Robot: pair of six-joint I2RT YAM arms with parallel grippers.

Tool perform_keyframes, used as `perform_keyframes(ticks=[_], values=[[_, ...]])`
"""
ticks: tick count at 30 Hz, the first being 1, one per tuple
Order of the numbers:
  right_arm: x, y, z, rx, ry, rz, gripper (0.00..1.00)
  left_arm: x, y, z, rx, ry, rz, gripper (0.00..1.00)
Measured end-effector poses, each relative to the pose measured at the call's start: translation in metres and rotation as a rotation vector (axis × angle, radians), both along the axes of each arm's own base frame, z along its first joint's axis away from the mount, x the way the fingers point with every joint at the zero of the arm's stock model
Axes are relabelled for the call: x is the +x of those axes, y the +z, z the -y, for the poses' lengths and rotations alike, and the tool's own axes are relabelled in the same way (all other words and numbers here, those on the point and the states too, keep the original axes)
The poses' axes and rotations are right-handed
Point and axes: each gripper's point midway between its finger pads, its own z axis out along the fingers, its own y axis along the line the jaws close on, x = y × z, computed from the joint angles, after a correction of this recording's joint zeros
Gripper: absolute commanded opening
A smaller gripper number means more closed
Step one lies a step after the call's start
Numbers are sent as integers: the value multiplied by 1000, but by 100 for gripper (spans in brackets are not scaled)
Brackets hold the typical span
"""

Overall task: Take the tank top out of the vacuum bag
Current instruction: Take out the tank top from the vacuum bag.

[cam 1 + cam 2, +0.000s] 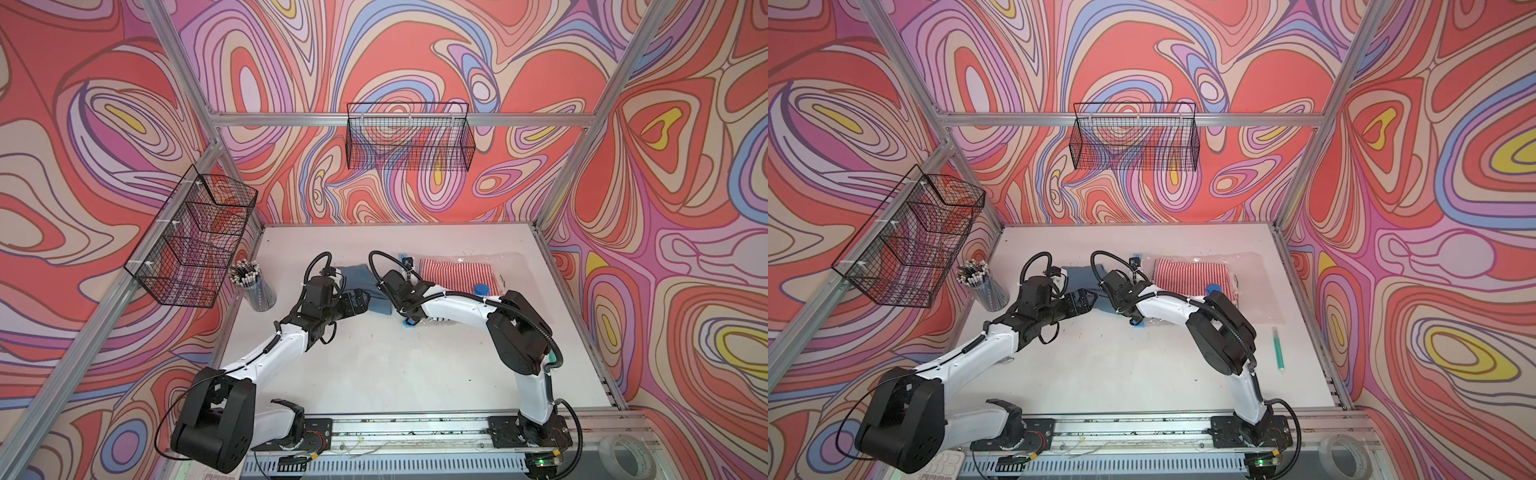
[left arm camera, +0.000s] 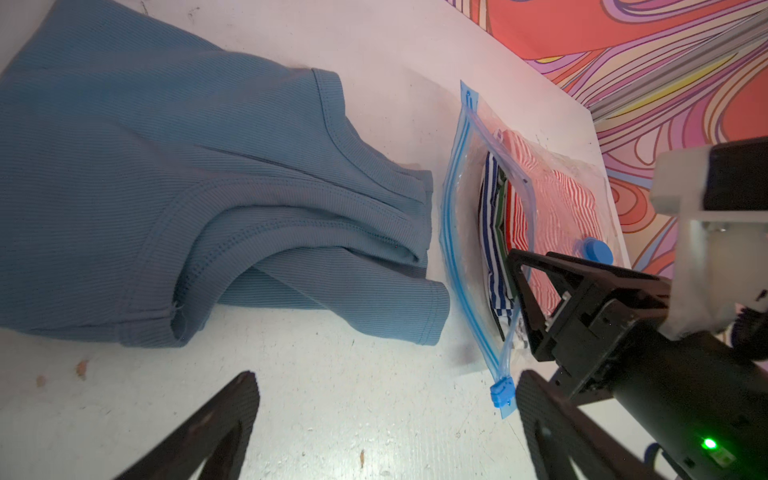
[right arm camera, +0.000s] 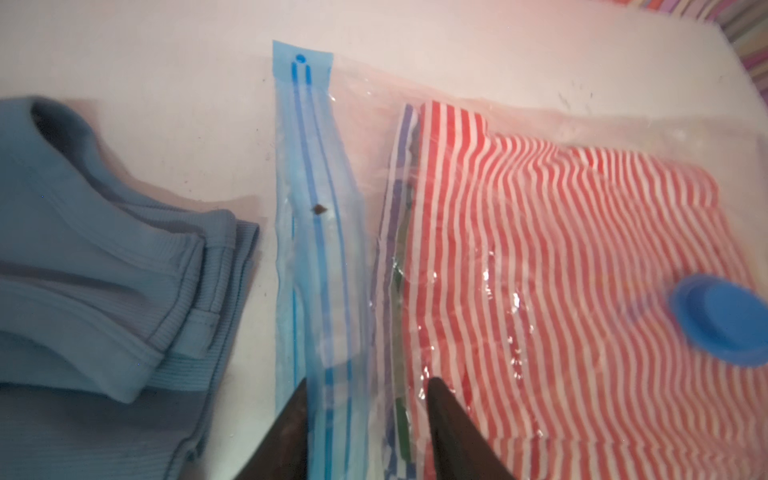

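Observation:
My right gripper should hold up the bag's upper zip piece [image 2: 526, 192], which sags over the striped garments, while my left gripper reaches into the bag's opening [image 2: 473, 224].
A blue ribbed tank top [image 1: 353, 277] [image 2: 208, 187] [image 3: 104, 270] lies crumpled on the white table, outside the vacuum bag [image 1: 513, 266] [image 1: 1254, 266] and just beside its mouth. The bag's light-blue zip strip [image 2: 465, 232] [image 3: 316, 208] gapes apart, with the slider [image 2: 502, 392] at one end. Inside lie folded striped garments, a red-and-white one [image 3: 561, 249] on top, under the blue valve cap [image 3: 723, 320]. My right gripper [image 3: 370, 380] is at the mouth, jaws half closed and still apart, straddling the zip strip and the clothes' edge. My left gripper [image 2: 386, 378] hovers wide open over bare table, near the tank top.
A cup of pencils [image 1: 255, 286] stands at the table's left edge. Two black wire baskets [image 1: 195, 237] [image 1: 409, 137] hang on the left and back walls. A green pen [image 1: 1278, 349] lies at the right. A tape roll [image 1: 627, 455] sits off the front right corner.

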Motion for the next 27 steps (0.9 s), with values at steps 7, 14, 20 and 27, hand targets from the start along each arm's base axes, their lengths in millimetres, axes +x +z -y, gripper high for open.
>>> perform_keyframes(ticks=[7,14,20,27], values=[[9,0,9,3,-22,-3,0,2,-6,4,-8,-17,-8,92],[3,11,4,76,28,-9,0,9,3,20,-90,-42,17,90],[-4,36,4,166,56,7,0,13,-11,61,-175,-119,-28,90],[-7,37,-1,220,77,-2,0,21,-21,95,-286,-163,-73,88]])
